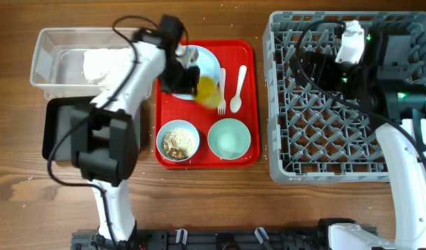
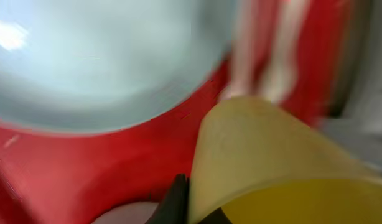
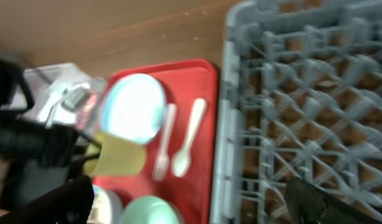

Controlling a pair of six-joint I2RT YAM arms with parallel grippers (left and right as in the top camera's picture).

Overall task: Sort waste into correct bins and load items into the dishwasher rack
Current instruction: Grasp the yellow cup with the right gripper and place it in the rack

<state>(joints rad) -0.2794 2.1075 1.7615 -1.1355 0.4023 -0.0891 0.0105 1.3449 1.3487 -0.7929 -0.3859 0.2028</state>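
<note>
Next, my right gripper takes over the yellow cup [image 1: 208, 93] and puts it in the rack's near corner [image 1: 296, 156], because my left gripper holds the cup short of the rack.
My left gripper [image 1: 193, 80] is shut on the small yellow cup [image 1: 210, 94] and holds it tilted over the red serving tray, next to the pale blue plate [image 1: 202, 59]. In the left wrist view the cup [image 2: 272, 155] fills the lower right, with a black finger against its wall. A white fork [image 1: 222, 83] and spoon [image 1: 237, 89] lie on the tray. One bowl [image 1: 178, 142] holds rice-like scraps and the other bowl [image 1: 229, 137] is empty. A crumpled white napkin [image 1: 102, 64] lies in the clear tub [image 1: 43, 55]. My right gripper [image 3: 191, 196] is open and empty over the grey dishwasher rack [image 1: 296, 149].
The red serving tray [image 1: 249, 104] lies between the bins and the rack. The black tray [image 1: 55, 132] sits below the clear tub, partly under my left arm. The right arm and its cables cover the rack's far right part. Bare wooden table lies in front.
</note>
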